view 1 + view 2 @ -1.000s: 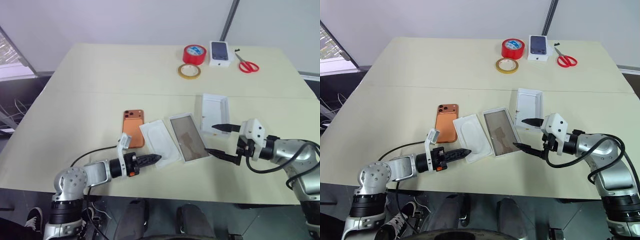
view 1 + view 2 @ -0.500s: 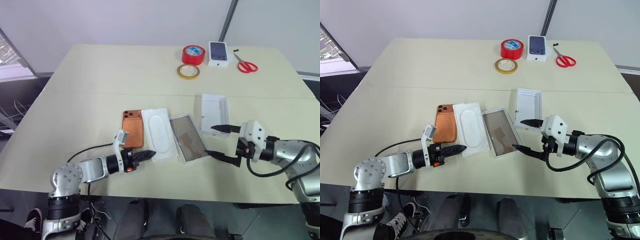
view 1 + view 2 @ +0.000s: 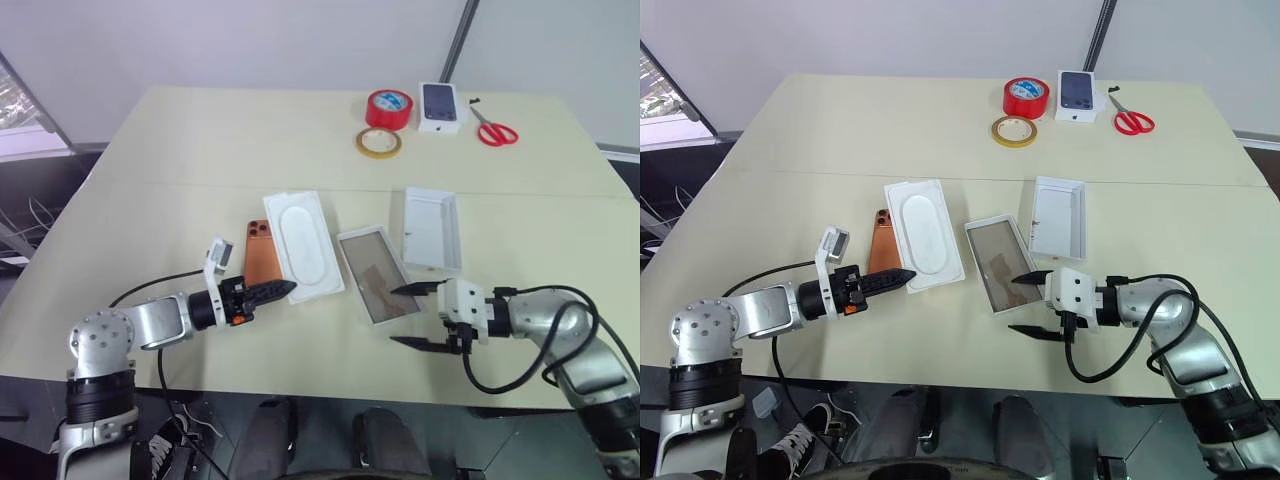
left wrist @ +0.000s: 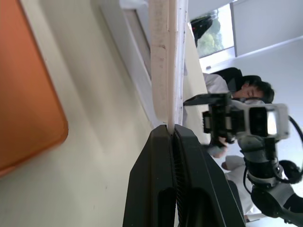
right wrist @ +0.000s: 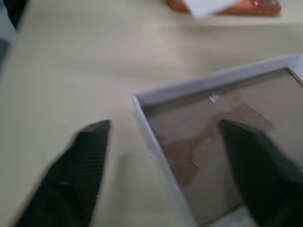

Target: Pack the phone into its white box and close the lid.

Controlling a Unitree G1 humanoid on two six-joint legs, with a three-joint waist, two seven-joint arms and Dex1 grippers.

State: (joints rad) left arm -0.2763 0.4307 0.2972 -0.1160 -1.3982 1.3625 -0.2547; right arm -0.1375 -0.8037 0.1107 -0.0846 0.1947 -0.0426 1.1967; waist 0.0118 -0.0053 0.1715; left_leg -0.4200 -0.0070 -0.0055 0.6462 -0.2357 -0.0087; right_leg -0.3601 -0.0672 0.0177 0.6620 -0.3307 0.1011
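My gripper will lower the white insert (image 3: 303,243), and the insert will drop inside the box's sides and cover the box's greyish bottom (image 3: 376,271), because it has the same outline as the open box.
The orange phone (image 3: 258,256) lies back up on the table. The white insert (image 3: 302,243) with an oval recess covers its right side. My left gripper (image 3: 284,289) is shut on the insert's near edge and holds it tilted above the table; in the left wrist view the thin white edge (image 4: 166,61) sits pinched between the black fingers (image 4: 156,189). The white box (image 3: 377,273), greyish inside, lies to the right of the insert. The lid (image 3: 431,228) lies beyond it to the right, hollow side up. My right gripper (image 3: 408,316) stands open at the box's near corner (image 5: 142,100).
A red tape roll (image 3: 388,107), a yellow tape roll (image 3: 378,142), a white box printed with a dark phone (image 3: 441,105) and red scissors (image 3: 495,131) lie at the table's far right. A person (image 4: 246,87) sits in the background of the left wrist view.
My left gripper has closed on the insert, lifted it and carried it left, over the phone's edge. My right gripper has sunk and moved left to the box's near corner, its fingers closer together.
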